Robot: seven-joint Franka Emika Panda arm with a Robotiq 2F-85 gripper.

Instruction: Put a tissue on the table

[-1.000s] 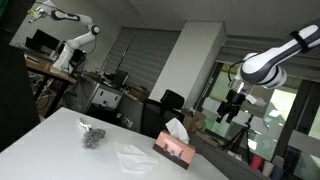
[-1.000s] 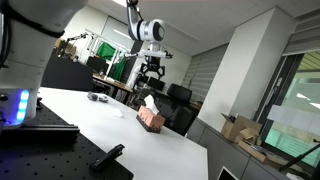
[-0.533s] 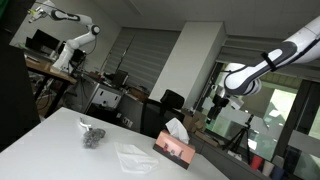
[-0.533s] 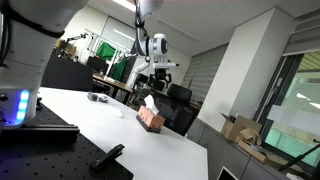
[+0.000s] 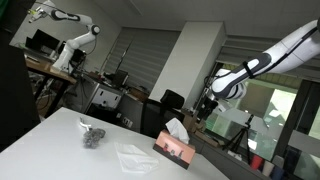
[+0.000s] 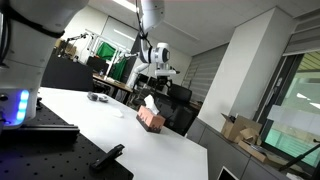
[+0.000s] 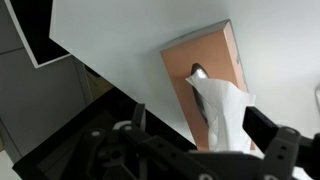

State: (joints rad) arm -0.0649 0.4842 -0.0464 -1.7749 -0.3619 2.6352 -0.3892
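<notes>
The robot's open gripper hangs beside the pink tissue box, and the white tissue [image 7: 228, 112] is off-centre below it, so the gripper should move over the tissue [image 5: 177, 128] before it goes down.
A pink tissue box [image 5: 175, 149] stands near the far edge of the white table [image 5: 55, 152], with a white tissue [image 5: 176, 127] sticking up out of its slot. It shows in both exterior views; in an exterior view the box [image 6: 151, 119] is brown-pink. My gripper [image 5: 205, 107] hangs in the air above and beside the box, apart from it; it also shows in an exterior view [image 6: 155, 86]. In the wrist view the gripper [image 7: 200, 128] is open, with the box top [image 7: 205, 62] and its tissue [image 7: 226, 108] below, between the fingers.
A flat white tissue [image 5: 132, 155] lies on the table near the box. A grey crumpled object [image 5: 93, 135] sits further along the table. Desks, chairs and another robot arm [image 5: 70, 40] stand behind. A black base [image 6: 40, 150] sits in the foreground.
My arm has swung toward the tissue box and come lower; the gripper is now closer above the box. The box and the tissues have not moved.
</notes>
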